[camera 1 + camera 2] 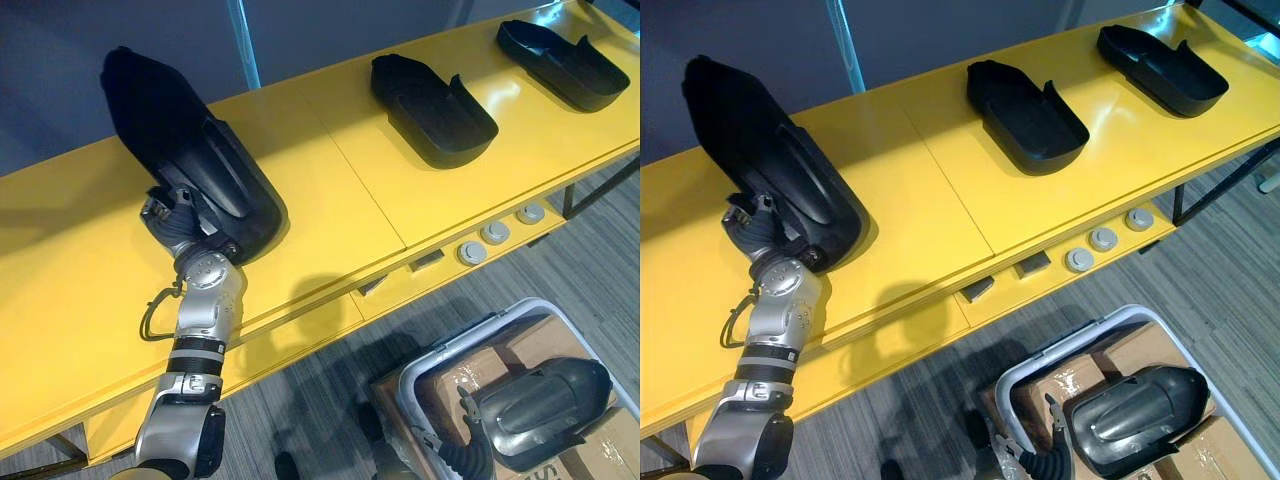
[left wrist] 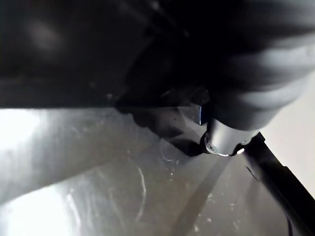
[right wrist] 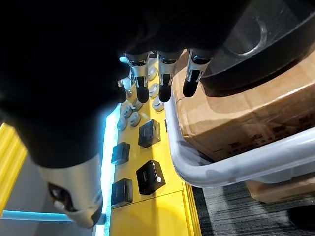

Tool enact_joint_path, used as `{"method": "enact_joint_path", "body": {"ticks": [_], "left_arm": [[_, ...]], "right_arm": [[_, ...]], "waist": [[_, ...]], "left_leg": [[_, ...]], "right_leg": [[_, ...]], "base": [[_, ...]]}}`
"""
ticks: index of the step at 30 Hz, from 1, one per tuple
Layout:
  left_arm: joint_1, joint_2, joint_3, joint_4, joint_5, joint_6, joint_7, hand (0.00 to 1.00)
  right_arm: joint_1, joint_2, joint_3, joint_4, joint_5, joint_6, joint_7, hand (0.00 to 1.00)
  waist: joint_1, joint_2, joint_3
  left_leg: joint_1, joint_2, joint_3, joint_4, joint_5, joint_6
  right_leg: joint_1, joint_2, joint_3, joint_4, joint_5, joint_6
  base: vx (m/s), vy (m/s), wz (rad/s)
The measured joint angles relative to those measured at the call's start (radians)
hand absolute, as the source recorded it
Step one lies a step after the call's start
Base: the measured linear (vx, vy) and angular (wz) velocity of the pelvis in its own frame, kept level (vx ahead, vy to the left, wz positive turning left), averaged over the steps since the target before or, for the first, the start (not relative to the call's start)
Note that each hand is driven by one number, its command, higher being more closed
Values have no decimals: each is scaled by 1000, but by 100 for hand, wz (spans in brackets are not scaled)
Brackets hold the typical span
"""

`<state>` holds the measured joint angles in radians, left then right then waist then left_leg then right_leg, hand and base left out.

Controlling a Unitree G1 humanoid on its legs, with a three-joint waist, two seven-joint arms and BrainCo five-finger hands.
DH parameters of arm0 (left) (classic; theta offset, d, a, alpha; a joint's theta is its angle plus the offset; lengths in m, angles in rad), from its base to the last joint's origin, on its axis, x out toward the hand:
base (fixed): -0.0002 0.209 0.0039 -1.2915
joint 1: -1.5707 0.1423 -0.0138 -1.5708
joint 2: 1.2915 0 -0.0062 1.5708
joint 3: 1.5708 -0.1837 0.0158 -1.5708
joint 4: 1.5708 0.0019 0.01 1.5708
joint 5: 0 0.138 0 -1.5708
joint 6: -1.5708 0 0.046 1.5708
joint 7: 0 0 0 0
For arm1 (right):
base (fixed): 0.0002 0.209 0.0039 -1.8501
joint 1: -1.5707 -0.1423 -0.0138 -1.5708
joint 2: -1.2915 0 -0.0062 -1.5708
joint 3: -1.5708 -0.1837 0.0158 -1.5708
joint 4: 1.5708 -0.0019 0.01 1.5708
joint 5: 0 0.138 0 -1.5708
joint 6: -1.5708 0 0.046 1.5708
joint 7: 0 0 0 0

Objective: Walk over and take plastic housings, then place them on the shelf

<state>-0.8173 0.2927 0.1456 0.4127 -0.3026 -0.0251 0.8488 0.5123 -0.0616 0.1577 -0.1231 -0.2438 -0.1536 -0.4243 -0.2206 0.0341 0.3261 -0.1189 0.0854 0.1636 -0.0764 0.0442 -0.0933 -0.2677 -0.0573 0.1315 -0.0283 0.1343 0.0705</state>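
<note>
I expect the housing to be hiding only boxes when I lift it, because flat cardboard tops meet the black plastic housing's single rim.
A long black plastic housing is held up over the left part of the yellow shelf by my left hand. My left hand is at the housing's near end, fingers curled on its rim; in the left wrist view the thumb presses on its dark inner face. Another grey-black housing rests on cardboard boxes in a white bin at the lower right. My right hand is beside that housing, its fingers straight and reaching to the rim, the thumb held apart.
Two more black housings lie further right on the shelf. The shelf's lower front ledge carries round silver discs and small black blocks. Grey carpet floor lies between shelf and bin.
</note>
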Motion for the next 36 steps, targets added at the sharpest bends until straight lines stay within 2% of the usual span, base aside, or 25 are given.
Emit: {"method": "enact_joint_path", "body": {"ticks": [4,11,23,30,32,36], "left_arm": [[3,10,1,3,11,4,-12,0],[2,109,-32,56,10,14,-73,0],[-54,259,-227,120,11,11,-268,0],[-94,296,-295,121,10,-5,-310,0],[-101,298,-296,114,10,-24,-311,0],[-116,303,-296,31,15,-42,-308,0]], "right_arm": [[-8,0,0,25,2,-1,0,0],[-9,0,1,25,3,-6,1,0],[-9,0,1,25,7,-21,19,0],[-9,0,0,28,7,-23,34,0],[-9,0,0,34,7,-23,38,0],[-10,1,0,45,7,-26,47,0]], "waist": [[18,-1,3],[19,-2,4],[22,-1,4],[22,-1,4],[21,-1,4],[22,0,3]], "left_leg": [[0,0,-1,1,0,0],[0,1,-5,0,0,0],[1,1,-5,5,0,0],[4,1,-7,7,0,0],[8,1,-7,7,0,0],[14,0,-14,10,0,0]], "right_leg": [[1,1,-1,0,0,0],[8,0,-4,-9,0,-1],[11,-2,-4,-9,3,-5],[15,-2,-6,-9,4,-5],[19,-2,-7,-9,4,-5],[28,-4,-11,-9,4,-6]], "base": [[11,38,0],[29,49,2],[12,20,0],[0,0,0],[0,0,0],[12,37,4]]}}
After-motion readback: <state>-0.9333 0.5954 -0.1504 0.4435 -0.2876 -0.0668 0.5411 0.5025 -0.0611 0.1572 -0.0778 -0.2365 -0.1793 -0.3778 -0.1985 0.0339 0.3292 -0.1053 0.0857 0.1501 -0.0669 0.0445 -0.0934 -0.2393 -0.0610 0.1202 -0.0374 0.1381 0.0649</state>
